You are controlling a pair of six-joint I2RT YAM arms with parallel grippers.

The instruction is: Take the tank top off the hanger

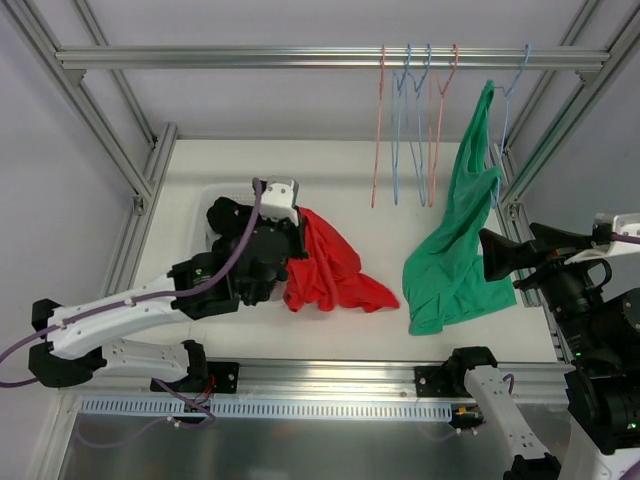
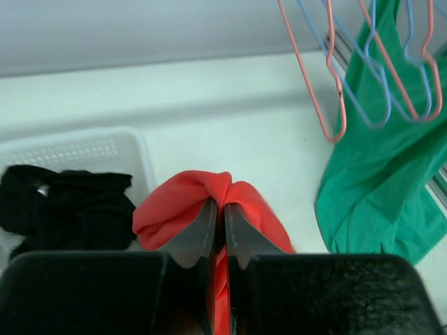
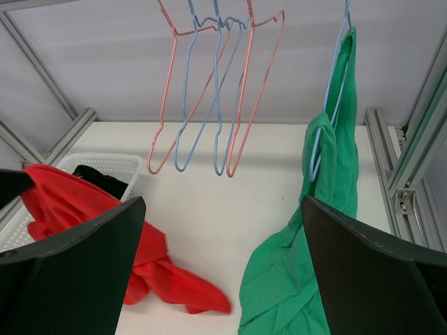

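My left gripper needs to lift the red tank top high and over the white basket [image 1: 226, 214] before lowering it in, because the red tank top's lower end [image 1: 368, 292] trails outside the basket.
A red tank top [image 1: 330, 268] hangs from my left gripper [image 1: 298, 222], which is shut on a fold of it [image 2: 188, 199] beside the basket; its lower part trails on the table [image 3: 174, 293]. A green tank top [image 1: 455, 262] hangs from a blue hanger [image 1: 512, 88] on the rail at the right, with its lower half resting on the table [image 3: 293, 286]. My right gripper [image 1: 497, 256] is open and empty, level with the green top's right edge; its jaws stand wide apart in the right wrist view [image 3: 222, 202].
Several empty pink and blue hangers [image 1: 415, 120] hang from the rail [image 1: 250, 57]. A white basket [image 1: 203, 215] with black clothes [image 1: 230, 218] stands at the left. Aluminium frame posts [image 1: 540, 150] run along the table's sides.
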